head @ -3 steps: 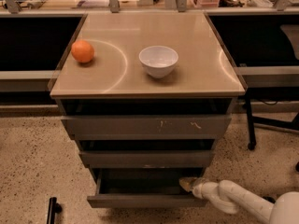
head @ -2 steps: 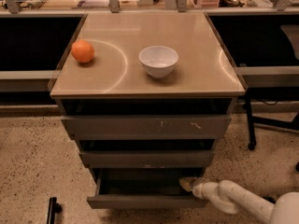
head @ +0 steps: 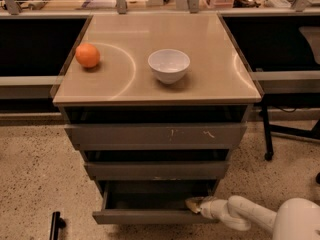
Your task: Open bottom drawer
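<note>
Next, I move back and pull the drawer's front [head: 150, 217] further out, because the bottom drawer is only partly open and the end of my gripper is behind its top front edge [head: 183, 211].
The cabinet has three grey drawers. The bottom drawer [head: 150, 216] is pulled partly out, its dark box interior showing above its plain front. My gripper [head: 195, 205] reaches in from the lower right on a white arm and sits at the right end of that drawer, just inside its top front edge. The middle drawer [head: 155, 170] and the scratched top drawer [head: 155, 135] stick out a little less.
An orange [head: 87, 55] and a white bowl [head: 169, 65] sit on the tan cabinet top [head: 210, 79]. A black chair leg with caster [head: 267, 139] stands to the right. A small black object [head: 55, 224] lies on the speckled floor at lower left.
</note>
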